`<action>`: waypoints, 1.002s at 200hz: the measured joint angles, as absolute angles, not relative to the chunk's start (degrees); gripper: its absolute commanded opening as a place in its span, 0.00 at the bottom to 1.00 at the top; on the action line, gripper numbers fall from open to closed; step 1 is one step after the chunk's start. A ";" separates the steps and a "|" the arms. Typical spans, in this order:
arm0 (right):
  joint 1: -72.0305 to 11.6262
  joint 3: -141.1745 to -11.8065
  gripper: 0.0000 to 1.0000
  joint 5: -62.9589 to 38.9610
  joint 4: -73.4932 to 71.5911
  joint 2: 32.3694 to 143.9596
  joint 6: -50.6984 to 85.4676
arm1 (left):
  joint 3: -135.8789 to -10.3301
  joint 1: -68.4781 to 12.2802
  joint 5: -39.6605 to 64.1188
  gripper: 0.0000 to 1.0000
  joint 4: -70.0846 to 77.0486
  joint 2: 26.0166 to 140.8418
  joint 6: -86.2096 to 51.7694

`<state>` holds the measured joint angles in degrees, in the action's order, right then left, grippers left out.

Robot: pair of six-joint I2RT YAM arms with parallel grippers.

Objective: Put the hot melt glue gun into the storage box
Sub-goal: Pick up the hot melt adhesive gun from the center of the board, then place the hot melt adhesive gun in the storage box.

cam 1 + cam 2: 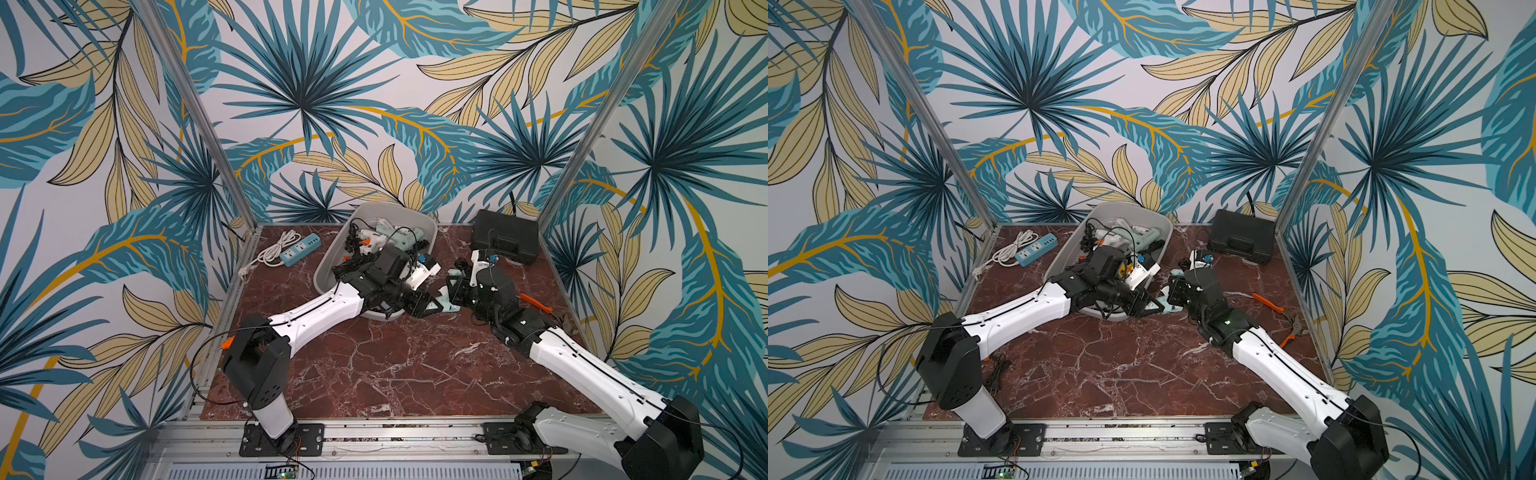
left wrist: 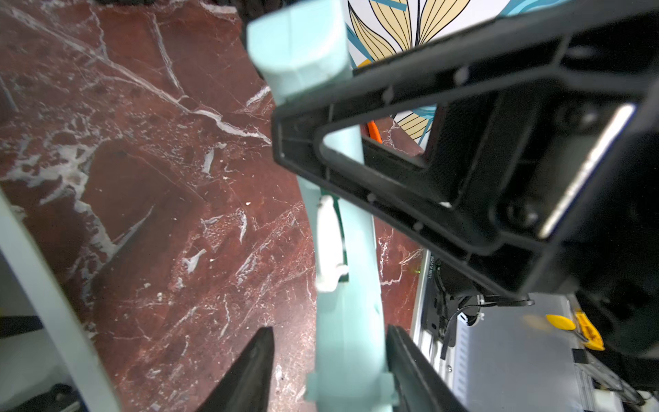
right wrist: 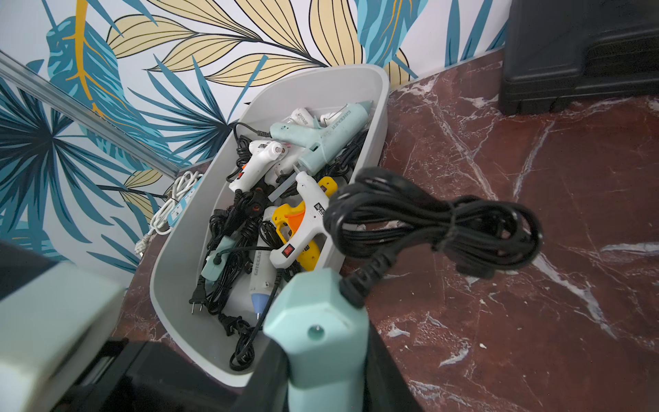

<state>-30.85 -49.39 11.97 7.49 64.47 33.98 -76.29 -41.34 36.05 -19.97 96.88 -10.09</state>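
Observation:
The robot's right gripper is holding the glue gun's handle (image 2: 305, 65) next to the storage box, so next the left gripper closes on the glue gun's body (image 2: 350, 357), takes over and lowers the glue gun into the box.
A mint-green hot melt glue gun (image 1: 448, 306) (image 1: 1169, 306) is held well above the table, higher than the box's rim, beside the near right corner of the light-grey storage box (image 1: 432, 233) (image 1: 1168, 232). My right gripper (image 1: 455, 291) (image 3: 321, 385) is shut on the gun's handle (image 3: 321, 342). The gun's coiled black cord (image 3: 435, 228) dangles from the handle end. My left gripper (image 1: 435, 308) (image 2: 330, 333) straddles the gun's barrel (image 2: 344, 314). One finger (image 2: 403, 356) touches the barrel and the other (image 2: 256, 356) stands a little off it. The box (image 3: 178, 271) holds several other glue guns and cords.
A black ribbed hard case (image 1: 505, 237) stands at the back right. A blue power strip (image 1: 299, 249) with a white cable lies at the back left. Orange-handled pliers (image 1: 1268, 302) and another hand tool (image 1: 1293, 328) lie near the right edge.

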 measured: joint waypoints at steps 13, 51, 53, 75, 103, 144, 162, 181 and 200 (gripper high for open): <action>-30.85 -49.39 0.12 11.97 7.51 64.47 33.69 | -76.42 -41.56 36.23 0.32 -19.94 96.88 -10.28; -30.85 -49.41 0.25 11.57 6.59 64.38 32.69 | -76.69 -41.58 35.68 0.07 -20.12 96.88 -11.25; -30.83 -49.41 0.26 11.57 6.57 64.38 32.62 | -76.71 -41.58 35.59 0.05 -20.12 96.88 -11.31; -30.74 -49.65 0.46 11.49 6.61 64.38 32.03 | -76.77 -41.69 33.54 0.00 -20.10 96.86 -11.33; -30.74 -51.51 0.70 10.76 6.63 64.38 31.68 | -76.77 -41.52 26.74 0.00 -20.80 96.62 -11.07; -30.76 -53.15 0.85 8.71 6.76 63.55 31.29 | -76.71 -39.51 13.37 0.00 -22.70 92.44 -8.62; -30.74 -53.17 0.89 7.84 6.92 62.87 31.27 | -76.71 -38.30 6.94 0.00 -23.75 89.71 -6.72; -30.74 -53.19 0.93 7.40 7.66 62.26 31.44 | -76.71 -37.01 -0.60 0.00 -25.82 87.35 -4.12; -30.76 -53.19 0.99 7.22 8.36 61.87 31.48 | -76.71 -36.21 -7.97 0.00 -28.10 86.78 -0.97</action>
